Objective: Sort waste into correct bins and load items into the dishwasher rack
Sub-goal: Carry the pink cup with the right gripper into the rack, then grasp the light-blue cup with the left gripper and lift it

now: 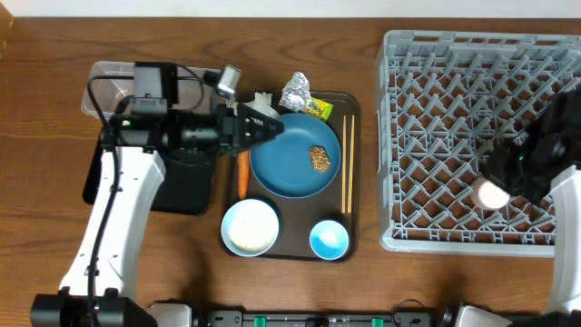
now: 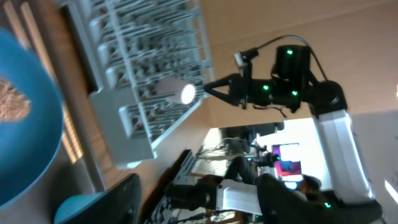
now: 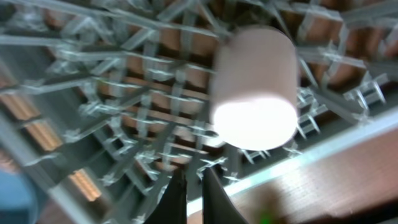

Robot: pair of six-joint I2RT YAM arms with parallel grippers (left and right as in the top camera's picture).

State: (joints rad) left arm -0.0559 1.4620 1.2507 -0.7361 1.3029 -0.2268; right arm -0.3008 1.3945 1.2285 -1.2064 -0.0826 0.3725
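Observation:
The grey dishwasher rack (image 1: pixel 440 136) is far away from the robot's left gripper, so next the left gripper picks up the light blue cup (image 1: pixel 329 240) and passes it to the right gripper.
The pink cup (image 1: pixel 493 193) lies on its side in the grey dishwasher rack (image 1: pixel 436 136), near the front wall. My right gripper (image 3: pixel 193 182) is shut and empty just beside the cup (image 3: pixel 255 93), not touching it. Over the left rim of the blue plate (image 1: pixel 295 168), which carries a brown food lump (image 1: pixel 320 157), my left gripper (image 1: pixel 272 127) hovers open with nothing between its fingers (image 2: pixel 124 199). The white tissue (image 1: pixel 263 100), foil ball (image 1: pixel 294 91), wrapper (image 1: pixel 318 109) and carrot (image 1: pixel 242 173) lie around the plate.
A dark brown serving tray (image 1: pixel 290 252) also holds a white bowl (image 1: pixel 251 227), a light blue cup (image 1: pixel 329 240) and chopsticks (image 1: pixel 346 163). The clear tub (image 1: pixel 104 86) and black tray (image 1: pixel 186 186) sit at the left, partly under my left arm.

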